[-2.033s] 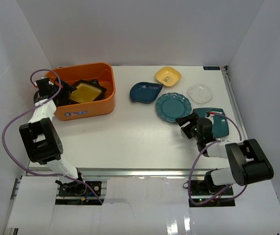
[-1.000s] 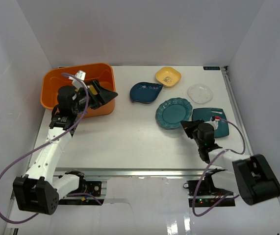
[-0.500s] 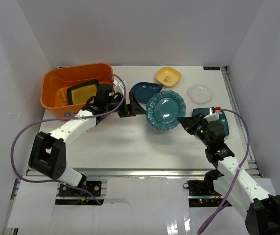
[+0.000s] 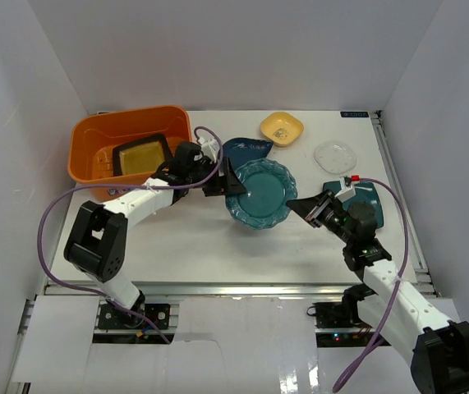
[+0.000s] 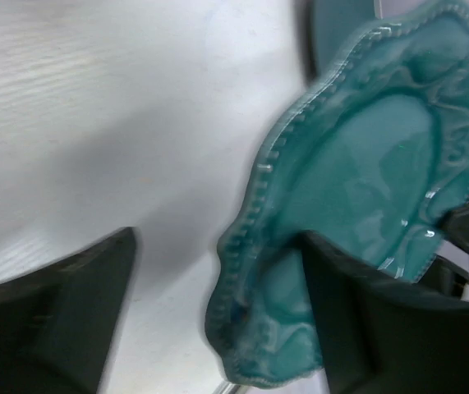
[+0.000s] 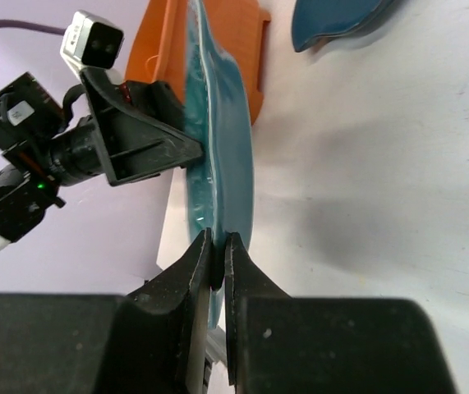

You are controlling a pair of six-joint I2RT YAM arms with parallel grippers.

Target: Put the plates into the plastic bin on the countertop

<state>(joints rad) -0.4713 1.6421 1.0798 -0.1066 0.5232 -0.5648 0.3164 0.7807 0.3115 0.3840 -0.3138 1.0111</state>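
Observation:
My right gripper is holding the scalloped teal plate (image 4: pixel 264 194) far away from the orange plastic bin, so next my left gripper grabs the plate by its opposite rim (image 4: pixel 233 203) first.
The round scalloped teal plate (image 4: pixel 257 193) hangs tilted on edge above the countertop (image 4: pixel 201 238). My right gripper (image 4: pixel 298 205) is shut on its right rim, and the right wrist view shows that gripper (image 6: pixel 218 242) pinching the plate (image 6: pixel 222 139). My left gripper (image 4: pixel 227 179) is open and straddles the plate's left rim (image 5: pixel 242 246). One finger (image 5: pixel 382 320) lies against the plate's face; the other (image 5: pixel 62 320) stands apart. The orange plastic bin (image 4: pixel 82 160) at the back left holds a dark square amber-centred plate (image 4: pixel 142 153).
A teal leaf-shaped plate (image 4: pixel 246 148) lies just behind the held plate. A small yellow plate (image 4: pixel 282 127) and a clear-white one (image 4: pixel 334 156) sit at the back right. A teal rounded-square plate (image 4: pixel 365 197) lies under my right arm.
My right gripper has lifted the round teal plate off the table and carried it left. My left arm has swung from the bin to the plate's left rim, and its jaws have narrowed.

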